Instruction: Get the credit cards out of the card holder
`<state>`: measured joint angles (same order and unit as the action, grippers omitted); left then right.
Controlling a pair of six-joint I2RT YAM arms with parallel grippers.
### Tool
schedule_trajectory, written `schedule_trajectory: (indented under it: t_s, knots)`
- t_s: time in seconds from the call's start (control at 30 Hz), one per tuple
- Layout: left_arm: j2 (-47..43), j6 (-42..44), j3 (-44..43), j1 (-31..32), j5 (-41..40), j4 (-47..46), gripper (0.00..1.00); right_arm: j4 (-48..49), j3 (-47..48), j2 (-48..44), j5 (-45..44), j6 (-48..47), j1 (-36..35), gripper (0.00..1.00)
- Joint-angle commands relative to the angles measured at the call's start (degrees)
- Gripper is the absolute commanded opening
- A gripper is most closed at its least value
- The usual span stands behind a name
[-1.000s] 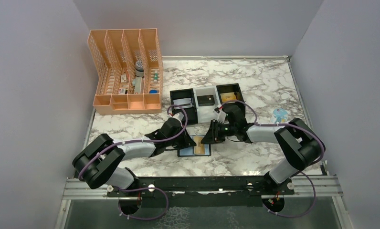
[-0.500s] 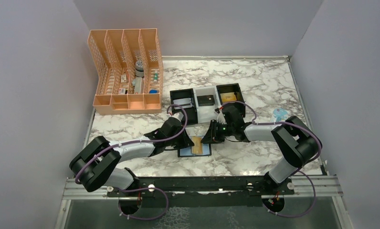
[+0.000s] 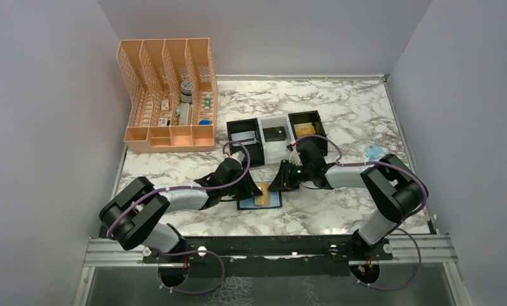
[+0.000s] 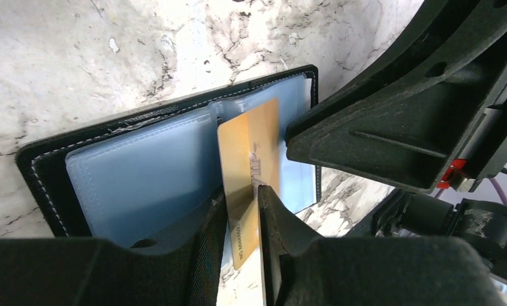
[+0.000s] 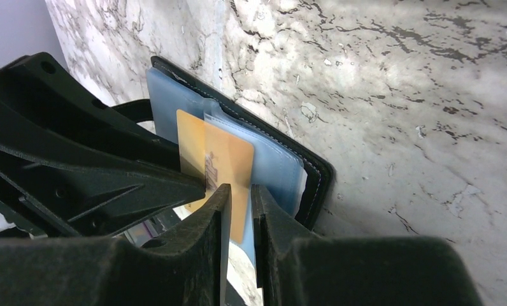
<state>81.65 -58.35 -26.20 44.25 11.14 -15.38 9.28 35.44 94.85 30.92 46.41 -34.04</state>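
Note:
I should lift the gold card (image 3: 262, 195) clear with my left gripper and hand it over, since the tray with the gold item (image 3: 305, 129) lies nearer my right gripper.
The card holder (image 3: 273, 203) lies open on the marble table, black with blue-grey lining (image 4: 136, 172). A gold credit card (image 3: 262, 197) sticks partway out of its middle sleeve (image 4: 248, 143). My left gripper (image 3: 249, 189) reaches in from the left. Its jaws (image 4: 242, 191) stand a little apart, with the card's free end lying loosely in the gap. My right gripper (image 3: 278, 186) is at the holder's right edge (image 5: 316, 173). Its jaws (image 5: 239, 187) are narrowly apart over the card (image 5: 222, 156) and a blue sleeve; any pinch there is unclear.
Three square trays stand just behind the holder: black (image 3: 243, 148), white (image 3: 274, 145) and black (image 3: 307, 118), each with a flat item inside. A peach mesh organizer (image 3: 168, 95) is at the back left. A small blue-and-white item (image 3: 372, 153) lies at the right.
My left gripper's jaws have come apart from shut. The left arm's elbow shifted slightly. The holder, the gold card and the right arm stay about where they were.

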Motion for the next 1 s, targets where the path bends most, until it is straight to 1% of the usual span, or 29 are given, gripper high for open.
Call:
schedule_trajectory:
  t_s: [0.0,0.17,0.37,0.63,0.73,0.83,0.97]
  knots:
    - [0.5,-1.9,1.3,-0.2,1.9,-3.1,0.26,-2.4,-1.7,2.6,-3.1,-0.6,0.0,0.2]
    - [-1.7,-2.4,2.6,-0.3,0.3,-2.9,0.16,-2.1,-2.0,2.5,-3.4,-0.1,0.0,0.19]
    - [-4.1,-1.0,2.0,-0.4,-2.0,0.9,0.0,-1.0,-2.2,0.7,-3.4,-0.6,0.0,0.2]
    - [-8.7,2.7,-0.4,-0.4,-7.5,10.1,0.0,-1.4,-0.9,-3.9,-3.5,-1.5,0.2,0.25]
    - [-10.3,4.1,-1.0,-0.5,-7.6,11.0,0.0,-6.4,2.3,-6.2,-5.3,-3.1,0.1,0.29]
    - [-11.3,5.3,-1.7,-0.7,-6.1,10.8,0.0,-12.0,5.2,-8.6,-9.7,-4.8,0.1,0.33]
    - [-12.9,5.9,-2.1,-0.9,-5.9,11.2,0.0,-15.3,7.5,-12.3,-14.6,-7.9,0.1,0.4]
